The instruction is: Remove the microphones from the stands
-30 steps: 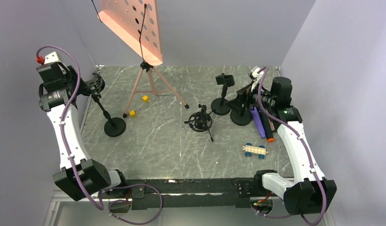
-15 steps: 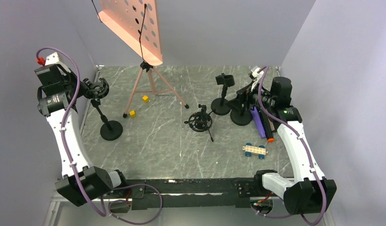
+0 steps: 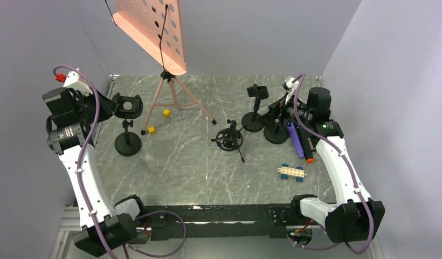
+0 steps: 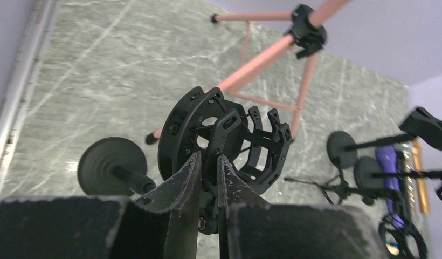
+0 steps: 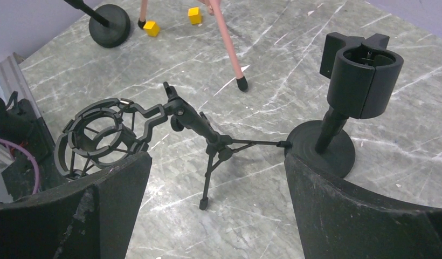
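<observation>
The left gripper's fingers are gripping a strut and the way is clear, so the left gripper goes on carrying the shock-mount ring (image 3: 129, 106) toward the tripod mount (image 3: 228, 139) and will then let go of it in front of the open right gripper.
My left gripper (image 4: 208, 159) is shut on a strut of the black shock-mount ring (image 4: 262, 145) that tops the left stand (image 3: 127, 144). Seen from above, that gripper (image 3: 112, 108) sits just left of the ring (image 3: 127, 106), and the stand is nearly upright. The ring's middle looks hollow. A purple rod-shaped thing (image 3: 294, 139) lies on the table beside the right stands; I cannot tell whether it is the microphone. My right gripper (image 5: 216, 162) is open over bare table, with a small tripod mount (image 5: 100, 137) and a clip stand (image 5: 361, 70) ahead of it.
A pink tripod music stand (image 3: 170, 91) stands at the back with two yellow cubes (image 3: 151, 130) near its feet. A round-based stand (image 3: 275, 132) is by the right arm. A toy car (image 3: 292, 171) lies at front right. The left wall is close to the left arm.
The left jaws have closed on the shock mount. The left arm has swung right and brought the leaning stand upright. The right arm has barely moved.
</observation>
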